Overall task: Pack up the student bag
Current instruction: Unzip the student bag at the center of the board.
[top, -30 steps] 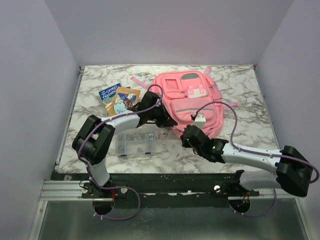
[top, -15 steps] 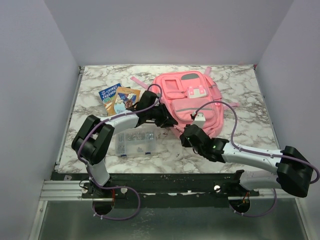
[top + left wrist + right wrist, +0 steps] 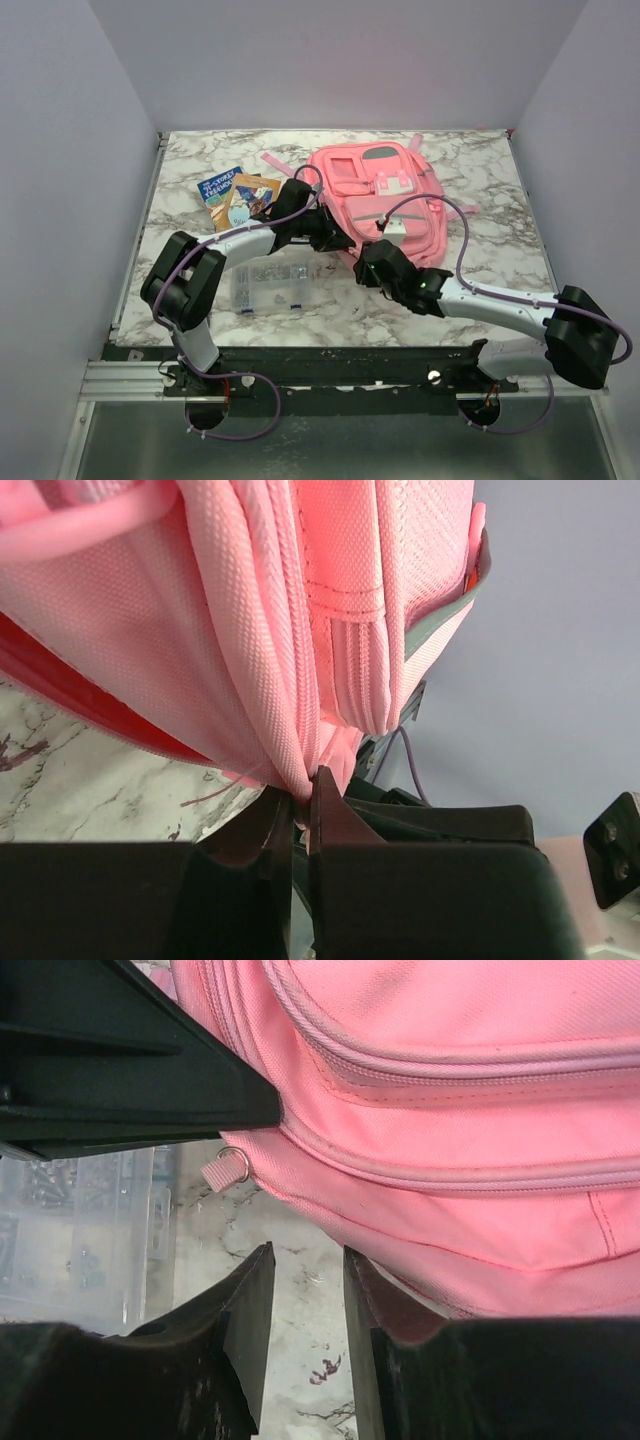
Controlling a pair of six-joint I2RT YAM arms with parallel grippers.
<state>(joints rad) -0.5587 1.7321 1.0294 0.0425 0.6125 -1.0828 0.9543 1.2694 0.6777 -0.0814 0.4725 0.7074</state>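
Note:
I should reach under the bag's near edge (image 3: pixel 415 1272) with my right gripper, because that edge hangs over the bag's zipper. My right gripper should pinch the zipper pull while my left gripper holds the bag's fold.
The student bag (image 3: pixel 385 195) lies flat at the back middle of the table, pink with grey strips. My left gripper (image 3: pixel 335 243) is at its near left edge, shut on a pinched fold of the bag's pink fabric (image 3: pixel 300 770); the left wrist view shows the jaws clamped on that fold. My right gripper (image 3: pixel 368 262) hovers just in front of the bag's near edge (image 3: pixel 450 1110), open, with only marble between its fingers. A small pink zipper pull with a metal ring (image 3: pixel 222 1168) hangs from the bag's edge a little beyond the right fingertips (image 3: pixel 255 1265), under the left gripper's black body (image 3: pixel 120 1060).
A clear plastic compartment box (image 3: pixel 270 285) with small parts sits left of my right gripper, also visible in the right wrist view (image 3: pixel 70 1230). Two books (image 3: pixel 235 197) lie at the back left beside the bag. Purple cables loop over both arms.
My right gripper has opened and moved slightly up toward the bag's near edge. The left gripper stays at the bag's left edge, clamped on fabric.

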